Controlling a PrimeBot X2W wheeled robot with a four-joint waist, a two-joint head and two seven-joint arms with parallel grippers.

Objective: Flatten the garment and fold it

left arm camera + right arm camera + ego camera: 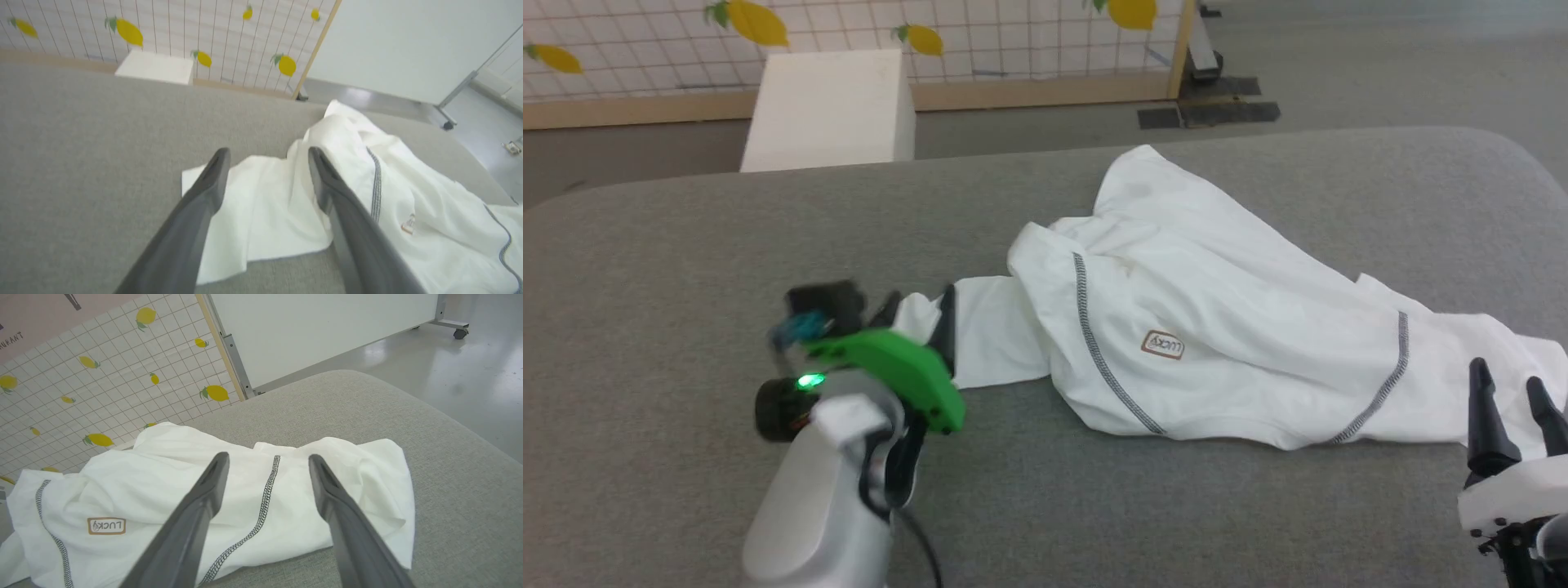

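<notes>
Loose folds point(1253, 299) are gathered between the grey seams, so I expect the garment's body point(1194, 214) to fall open and spread out smooth when the robot lifts it and lays it down.
The garment point(1217, 327), a white long-sleeved shirt with grey stitched seams and a small brown "LUCKY" patch point(1162, 345), lies bunched and creased on the grey table point(645, 269). One sleeve point(988, 335) stretches left and the other point(1462, 359) lies rumpled at the right. My left gripper point(919, 306) is open, with its fingers on either side of the left sleeve's end point(245, 196). My right gripper point(1507, 376) is open at the shirt's right end. In the right wrist view its fingers point(204, 506) stand apart over the seamed cloth point(261, 506), with nothing held.
A rigid white box point(829, 110) stands past the table's far edge at the left. Behind it is a lemon-patterned tiled panel point(1013, 33) with a wooden frame. A white board on castors point(327, 330) stands on the glossy floor to the right. The table's right corner point(449, 428) is rounded.
</notes>
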